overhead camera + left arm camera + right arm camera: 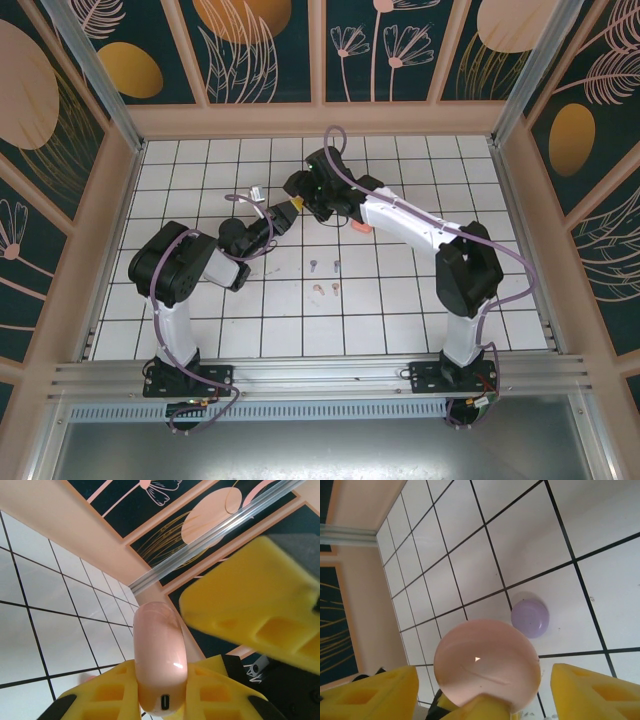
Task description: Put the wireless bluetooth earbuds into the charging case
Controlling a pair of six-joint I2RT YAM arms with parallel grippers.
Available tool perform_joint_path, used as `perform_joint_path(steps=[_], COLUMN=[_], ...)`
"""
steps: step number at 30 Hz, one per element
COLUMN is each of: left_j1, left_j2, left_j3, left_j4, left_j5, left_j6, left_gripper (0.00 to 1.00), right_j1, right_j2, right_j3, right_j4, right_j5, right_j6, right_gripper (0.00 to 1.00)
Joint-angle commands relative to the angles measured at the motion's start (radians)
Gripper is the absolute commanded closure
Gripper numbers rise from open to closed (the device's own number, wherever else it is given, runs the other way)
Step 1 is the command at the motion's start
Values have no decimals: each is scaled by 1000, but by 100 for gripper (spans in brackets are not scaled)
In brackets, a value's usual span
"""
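Next, my right gripper moves back and comes at the case's edge to open the case, because the shut pink case has its broad side (487, 661) toward my right gripper.
A pale pink, shut charging case (159, 650) is pinched between the yellow fingers of my left gripper (160, 682), its charging port facing the camera. In the top view the left gripper (283, 215) is raised over the middle of the tiled floor, tip to tip with my right gripper (303, 190). In the right wrist view the same case (486, 667) sits between the right gripper's (484, 680) spread fingers, with a gap on each side. Two lilac-blue earbuds (313, 266) and two pale pink earbuds (326, 290) lie on the tiles in front of the arms.
A lilac round case (530, 618) rests on a tile beyond the pink one. A coral-orange item (362, 228) lies beside the right forearm. Peach walls (110, 230) enclose the white tiled floor (400, 310) on three sides.
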Motion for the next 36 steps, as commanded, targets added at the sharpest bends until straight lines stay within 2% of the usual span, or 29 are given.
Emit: perform_joint_path(steps=[1, 7, 10, 15, 21, 27, 36], left_j1=[-2, -2, -2, -2, -2, -2, -2], left_j2=[-7, -75, -122, -199, -271, -297, -334], left_j3=[0, -16, -14, 5, 33, 59, 73], left_j4=[106, 23, -46, -181, -307, -371, -457], left_j5=[10, 91, 168, 315, 436, 490, 504], left_j6=[-11, 15, 51, 121, 180, 198, 240], left_gripper=[100, 100, 100, 100, 100, 100, 100], right_j1=[-26, -59, -79, -124, -159, -162, -125], right_j2=[-94, -231, -318, -490, -658, -658, -558], right_j3=[8, -82, -193, -422, -629, -674, -628], right_j4=[24, 15, 55, 193, 365, 410, 460], right_j5=[29, 85, 91, 99, -97, -241, -284], right_j6=[-15, -86, -149, -342, -638, -732, -734], right_gripper=[24, 23, 23, 22, 21, 22, 23])
